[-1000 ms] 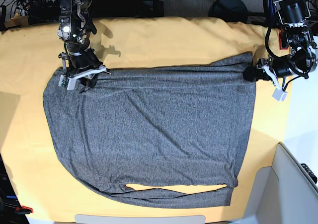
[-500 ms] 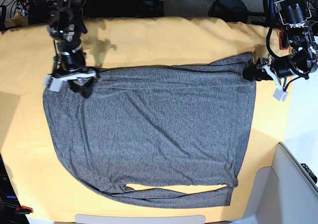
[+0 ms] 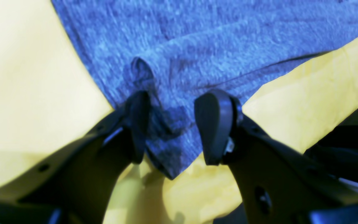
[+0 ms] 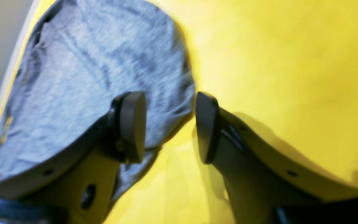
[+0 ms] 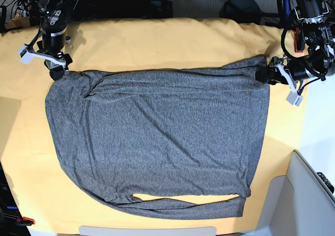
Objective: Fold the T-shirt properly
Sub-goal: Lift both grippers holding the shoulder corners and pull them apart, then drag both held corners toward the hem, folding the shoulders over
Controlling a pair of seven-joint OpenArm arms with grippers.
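Note:
My gripper will carry the T-shirt's limp upper edge, and that edge will fold over while the T-shirt's lower end stays put, because a crease runs below that edge.
The dark grey T-shirt lies spread flat on the yellow-orange cloth, its sleeves not distinguishable. In the base view my left gripper is at the shirt's upper right corner. The left wrist view shows the left gripper open, with the shirt's corner lying loose between the fingers. My right gripper is at the shirt's upper left corner. The right wrist view shows the right gripper open too, straddling the rounded shirt edge without pinching it.
A white padded surface stands past the cloth's lower right corner. A black round base and cables sit behind the table. A grey panel marks the front edge. The cloth's right edge runs just beside the left gripper.
The right arm has moved up and to the left in the base view, from on top of the shirt to its upper left corner. The left arm has hardly moved.

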